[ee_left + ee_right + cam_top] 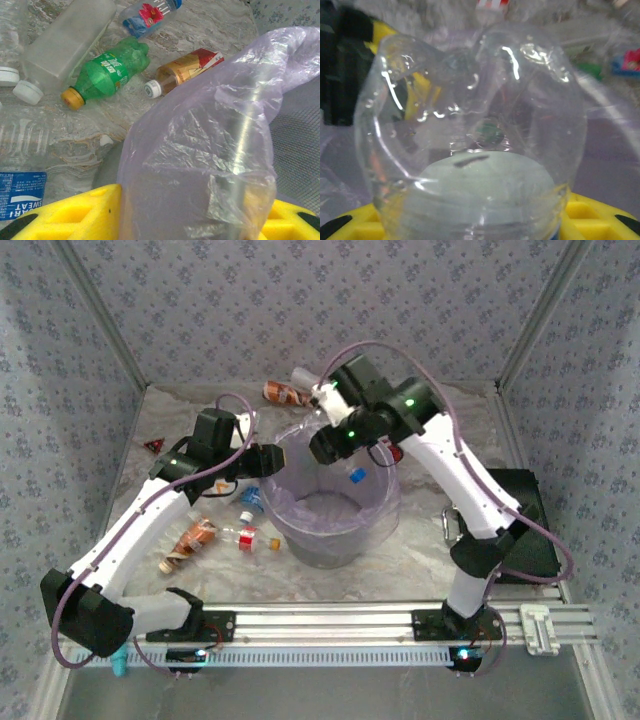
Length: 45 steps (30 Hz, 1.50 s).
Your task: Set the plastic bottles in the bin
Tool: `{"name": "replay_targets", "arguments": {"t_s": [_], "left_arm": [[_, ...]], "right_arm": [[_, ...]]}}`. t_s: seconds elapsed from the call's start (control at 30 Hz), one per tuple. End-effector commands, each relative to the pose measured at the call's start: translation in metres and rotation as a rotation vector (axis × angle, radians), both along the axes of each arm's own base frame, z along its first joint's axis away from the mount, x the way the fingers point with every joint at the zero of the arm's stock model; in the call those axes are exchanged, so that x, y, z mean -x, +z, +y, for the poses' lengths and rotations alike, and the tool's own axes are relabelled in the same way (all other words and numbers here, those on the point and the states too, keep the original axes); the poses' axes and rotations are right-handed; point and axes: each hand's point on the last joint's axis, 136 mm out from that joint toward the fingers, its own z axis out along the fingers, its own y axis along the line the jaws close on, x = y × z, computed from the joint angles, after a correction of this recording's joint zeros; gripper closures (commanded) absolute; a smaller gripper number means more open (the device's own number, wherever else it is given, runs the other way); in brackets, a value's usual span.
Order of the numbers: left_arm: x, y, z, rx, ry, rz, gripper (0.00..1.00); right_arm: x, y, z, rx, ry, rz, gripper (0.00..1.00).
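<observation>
The clear plastic bottle's blue cap (357, 475) is hanging over the bin's opening (330, 506), so the robot's right gripper should go on lowering until the bottle is inside, and then let go.
The bin (382, 523), a round bucket lined with a lavender bag, stands mid-table. My left gripper (268, 462) is at its left rim, yellow fingers (75, 212) shut on the bagged rim (200, 150). My right gripper (325, 445) hangs over the bin's far rim, shut on a clear plastic bottle (470, 115) that bulges between its fingers. On the table beyond the bin lie a green bottle (107, 72), a brown bottle (185, 70), a clear blue-capped bottle (150, 12) and a large translucent bottle (65, 45). Left of the bin lie an orange-labelled bottle (190, 543) and a small red-labelled one (250, 537).
A brown bottle (285, 392) lies near the back wall. A small red triangle (153, 446) sits at the far left. A black box (525, 525) stands by the right arm's base. The blue cap of the bottle in my right gripper shows over the bin.
</observation>
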Motion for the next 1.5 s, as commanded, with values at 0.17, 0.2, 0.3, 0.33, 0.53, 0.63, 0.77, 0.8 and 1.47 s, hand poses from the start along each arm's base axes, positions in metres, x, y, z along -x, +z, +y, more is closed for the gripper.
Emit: {"name": "replay_targets", "arguments": {"t_s": [0.17,0.2,0.3,0.33,0.53,0.63,0.77,0.8,1.47], "left_arm": [[-0.003,-0.002,0.001,-0.017,0.011,-0.014,0.51],[-0.004,-0.003,0.002,-0.018,0.012,-0.014,0.51],[-0.004,-0.003,0.001,-0.018,0.014,-0.013,0.51],[-0.004,-0.003,0.002,-0.019,0.015,-0.014,0.51],[-0.005,-0.005,0.002,-0.021,0.019,-0.011,0.51],[-0.005,-0.006,0.002,-0.022,0.019,-0.007,0.51],[-0.004,-0.005,0.003,-0.026,0.021,-0.011,0.51],[-0.004,-0.005,0.003,-0.026,0.021,-0.011,0.51],[-0.002,-0.005,0.006,-0.037,0.024,-0.021,0.51]], "right_arm": [[0.015,-0.083,0.008,0.188,0.030,0.127,0.62],[0.018,-0.090,0.011,0.195,0.038,0.140,0.63],[0.022,-0.110,0.010,0.232,0.037,0.170,0.63],[0.023,-0.117,0.009,0.239,0.033,0.181,0.63],[0.020,-0.158,0.015,0.222,0.002,0.197,0.62],[0.014,-0.178,0.016,0.228,-0.032,0.189,0.62],[0.010,-0.195,0.019,0.209,-0.052,0.139,0.62],[0.011,-0.198,0.020,0.205,-0.049,0.133,0.61],[0.016,-0.174,0.007,0.231,-0.079,0.105,0.27]]}}
